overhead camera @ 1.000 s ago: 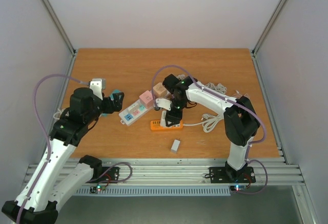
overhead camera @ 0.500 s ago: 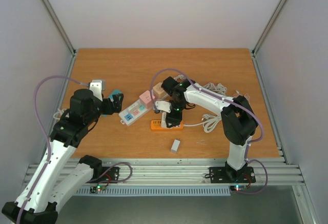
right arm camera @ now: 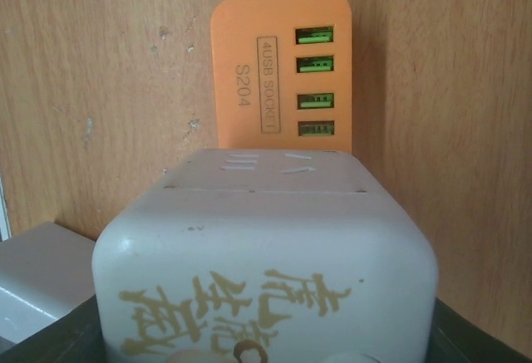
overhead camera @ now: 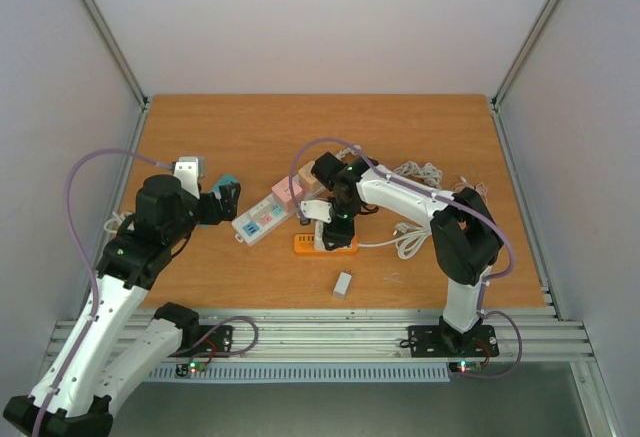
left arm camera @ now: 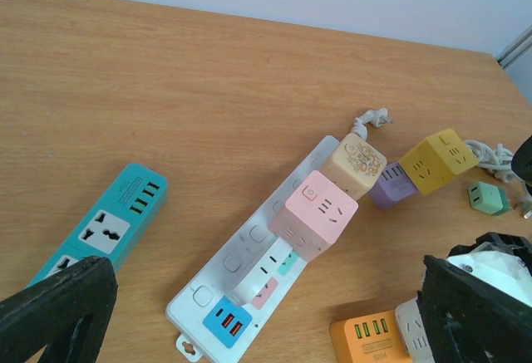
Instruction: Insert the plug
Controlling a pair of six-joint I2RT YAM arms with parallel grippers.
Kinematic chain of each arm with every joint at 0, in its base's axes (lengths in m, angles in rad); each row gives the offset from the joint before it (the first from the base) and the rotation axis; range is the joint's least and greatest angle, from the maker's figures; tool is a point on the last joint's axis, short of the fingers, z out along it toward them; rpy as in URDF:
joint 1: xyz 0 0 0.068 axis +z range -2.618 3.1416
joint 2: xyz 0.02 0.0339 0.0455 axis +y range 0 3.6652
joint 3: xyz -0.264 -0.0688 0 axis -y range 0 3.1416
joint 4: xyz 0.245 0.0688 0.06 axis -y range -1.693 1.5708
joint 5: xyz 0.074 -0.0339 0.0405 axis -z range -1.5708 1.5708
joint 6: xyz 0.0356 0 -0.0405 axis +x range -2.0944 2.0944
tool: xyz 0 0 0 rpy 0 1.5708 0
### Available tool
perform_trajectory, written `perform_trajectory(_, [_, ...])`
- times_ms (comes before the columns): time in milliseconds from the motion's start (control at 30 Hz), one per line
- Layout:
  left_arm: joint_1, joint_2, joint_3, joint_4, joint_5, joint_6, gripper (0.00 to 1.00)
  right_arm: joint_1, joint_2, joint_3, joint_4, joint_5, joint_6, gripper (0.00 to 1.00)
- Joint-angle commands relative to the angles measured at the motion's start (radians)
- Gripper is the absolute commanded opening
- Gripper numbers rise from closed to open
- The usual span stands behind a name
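Observation:
The white cube (right arm camera: pixel 266 230) is square over the orange power strip (right arm camera: pixel 278 76). My right gripper should go on pushing the cube down until it sits flush before it lets go.
My right gripper (overhead camera: pixel 328 219) is shut on the plug, a white cube (right arm camera: pixel 266 247) with gold characters on its side. The cube is over the middle of the orange power strip (right arm camera: pixel 281 72), whose row of green USB ports lies beyond it. In the top view the cube (overhead camera: pixel 320 234) is over the middle of the orange strip (overhead camera: pixel 340 245). The prongs are hidden. My left gripper (overhead camera: pixel 226 200) stands wide open and empty, hovering left of the white power strip (left arm camera: pixel 241 284).
A pink cube (left arm camera: pixel 320 213) is plugged into the white strip, with beige (left arm camera: pixel 355 164), purple (left arm camera: pixel 392 187) and yellow (left arm camera: pixel 436 159) cubes behind it. A teal strip (left arm camera: pixel 112 222) lies at the left. White cables (overhead camera: pixel 412 239) coil right of the orange strip. A small white block (overhead camera: pixel 343 284) lies near the front edge.
The right arm's wrist has moved slightly down over the orange strip, the cube still in its grip. The left arm has not moved.

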Motion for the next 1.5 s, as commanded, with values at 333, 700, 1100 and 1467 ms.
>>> perform_trajectory(333, [0.002,-0.017,-0.014,0.044,-0.014,0.024,0.99,0.024,0.126,-0.023,0.066,0.111,0.026,0.43])
perform_trajectory(700, [0.002,-0.018,-0.014,0.043,-0.015,0.027,0.99,0.055,0.184,-0.046,0.252,0.249,0.088,0.44])
perform_trajectory(1100, [0.001,-0.012,-0.013,0.042,-0.015,0.027,0.99,0.057,0.293,-0.002,0.111,0.298,0.104,0.34])
perform_trajectory(1467, [0.002,-0.009,-0.006,0.033,-0.03,0.023,0.99,0.055,0.336,0.102,-0.029,0.189,0.144,0.34])
